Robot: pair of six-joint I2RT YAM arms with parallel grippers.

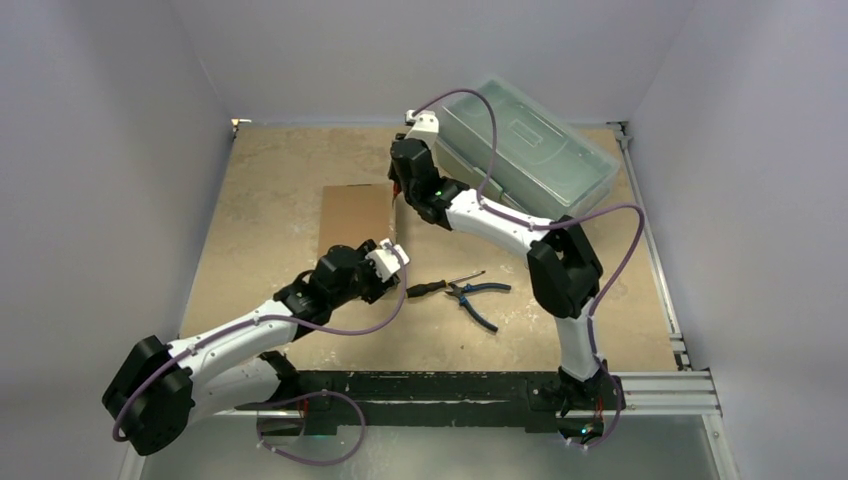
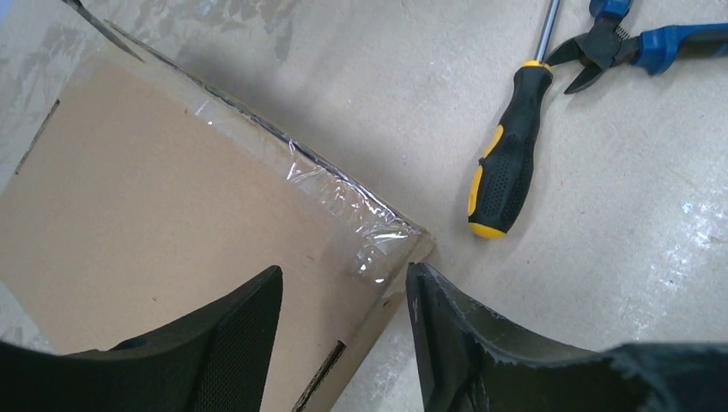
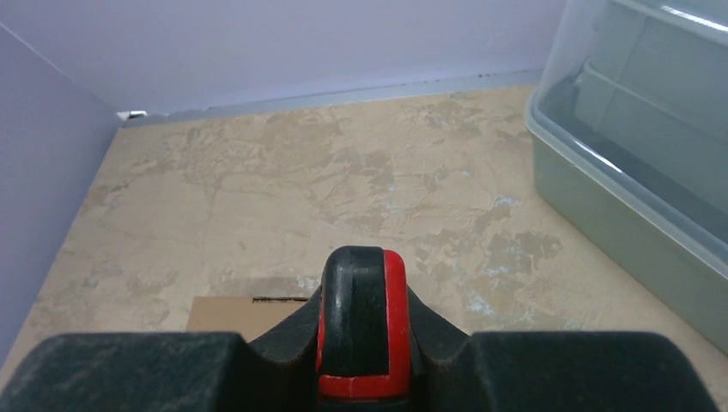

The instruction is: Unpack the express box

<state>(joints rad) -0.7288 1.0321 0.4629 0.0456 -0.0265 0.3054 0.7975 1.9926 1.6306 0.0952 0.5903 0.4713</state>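
I should lower my left gripper, which hovers loose over the box's near corner point(image 2: 415, 249), and steady the box before my right gripper cuts the taped edge point(image 2: 343, 182).
The express box point(image 1: 352, 215) is a flat brown cardboard mailer lying closed left of centre. In the left wrist view point(image 2: 163, 215) clear tape point(image 2: 343, 193) runs along its edge. My left gripper point(image 1: 388, 256) is open and low at the box's near right corner. In its own view point(image 2: 343, 279) one finger point(image 2: 232, 343) is over the lid and the other point(image 2: 464, 343) is off the side. My right gripper point(image 1: 398, 192) is at the box's far right edge, shut on a red and black tool handle point(image 3: 365, 318). The tool's tip is hidden.
A black and yellow screwdriver point(image 1: 435, 287) point(image 2: 506, 154) and blue-handled pliers point(image 1: 478, 295) point(image 2: 635, 39) lie on the table right of the left gripper. A translucent grey-green plastic toolbox point(image 1: 525, 145) point(image 3: 635, 154) stands at the back right. Walls close in the table.
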